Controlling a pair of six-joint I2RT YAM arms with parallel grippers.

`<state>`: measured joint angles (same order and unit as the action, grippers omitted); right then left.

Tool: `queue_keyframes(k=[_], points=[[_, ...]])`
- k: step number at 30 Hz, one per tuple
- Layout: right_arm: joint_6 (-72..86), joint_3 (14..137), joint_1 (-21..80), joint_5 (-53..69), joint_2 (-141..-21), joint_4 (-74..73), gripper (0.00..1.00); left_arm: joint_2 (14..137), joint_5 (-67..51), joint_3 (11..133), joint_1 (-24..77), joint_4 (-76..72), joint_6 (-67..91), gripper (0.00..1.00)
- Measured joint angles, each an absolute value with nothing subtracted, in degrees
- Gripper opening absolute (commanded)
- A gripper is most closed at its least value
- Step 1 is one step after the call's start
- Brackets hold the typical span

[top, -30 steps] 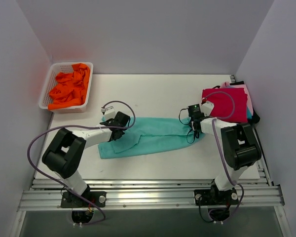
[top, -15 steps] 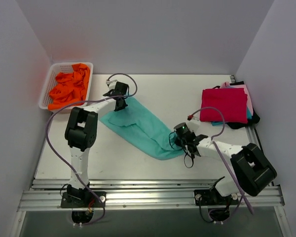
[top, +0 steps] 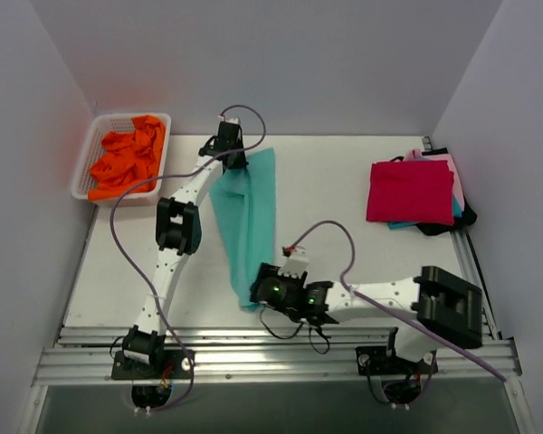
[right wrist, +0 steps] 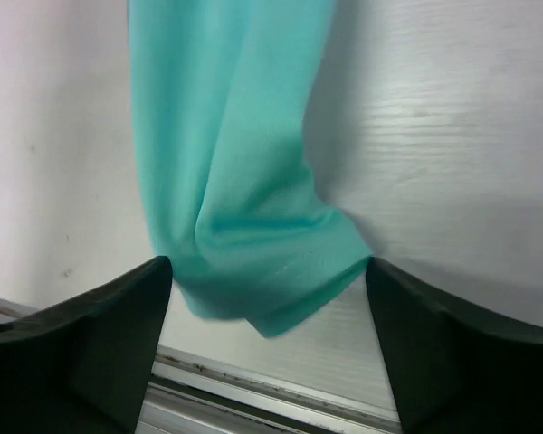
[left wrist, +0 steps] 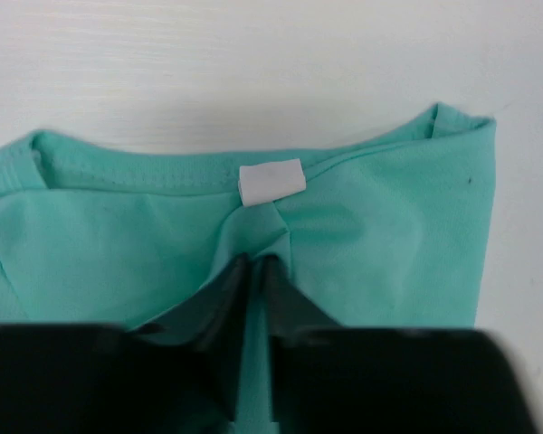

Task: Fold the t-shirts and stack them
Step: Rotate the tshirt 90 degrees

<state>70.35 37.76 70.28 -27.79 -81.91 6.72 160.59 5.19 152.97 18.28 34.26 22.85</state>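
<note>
Next, my right gripper smooths the t-shirt's middle (top: pixel 260 221) flat first, because the teal t-shirt's near end (top: pixel 243 297) is crumpled and narrow. Both grippers will take that end's corners after that.
A teal t-shirt (top: pixel 250 217) lies folded into a long strip running from the back of the table to its near edge. My left gripper (top: pixel 228 150) is at the far end. In the left wrist view the left gripper (left wrist: pixel 253 264) has its fingers nearly together, pinching the teal fabric (left wrist: pixel 371 235) just below the white collar label (left wrist: pixel 271 182). My right gripper (top: pixel 268 289) is at the near end. In the right wrist view the right gripper (right wrist: pixel 267 268) stands wide open, and the shirt's crumpled end (right wrist: pixel 244 262) lies loose between its fingers.
A white basket (top: pixel 83 167) with orange t-shirts (top: pixel 127 158) stands at the back left. A pile of folded shirts with a magenta one (top: pixel 412 192) on top lies at the right edge. The table's metal front rail (right wrist: pixel 253 384) runs just below the shirt's near end.
The shirt has swung from lying crosswise to lengthwise. My left gripper went to the back of the table, my right gripper came to the near edge and opened off the fabric.
</note>
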Motion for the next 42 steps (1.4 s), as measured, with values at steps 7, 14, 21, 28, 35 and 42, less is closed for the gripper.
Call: queue_keyframes(k=[7,14,21,28,35,42], points=[[69.76,66.17,81.69,-36.36,-103.74,-8.12,1.00,151.81,-2.11,138.85,19.75,25.34,18.96,0.97],[71.16,69.91,82.11,-45.36,-103.28,-21.34,1.00,138.45,0.64,130.17,18.79,25.43,17.17,0.97],[67.02,67.92,78.22,-51.18,-97.06,-22.39,0.76,110.83,13.26,108.71,17.08,24.40,19.33,0.97],[48.27,61.08,58.76,-43.22,-91.74,-1.19,0.00,85.38,18.92,74.85,18.74,20.88,27.73,0.95],[39.20,73.34,52.73,-33.78,-106.19,7.62,0.00,76.73,22.76,47.81,26.74,21.50,37.95,0.92],[37.36,78.19,48.95,-22.11,-120.49,14.00,0.00,73.34,28.14,44.07,34.41,22.85,44.95,0.92]])
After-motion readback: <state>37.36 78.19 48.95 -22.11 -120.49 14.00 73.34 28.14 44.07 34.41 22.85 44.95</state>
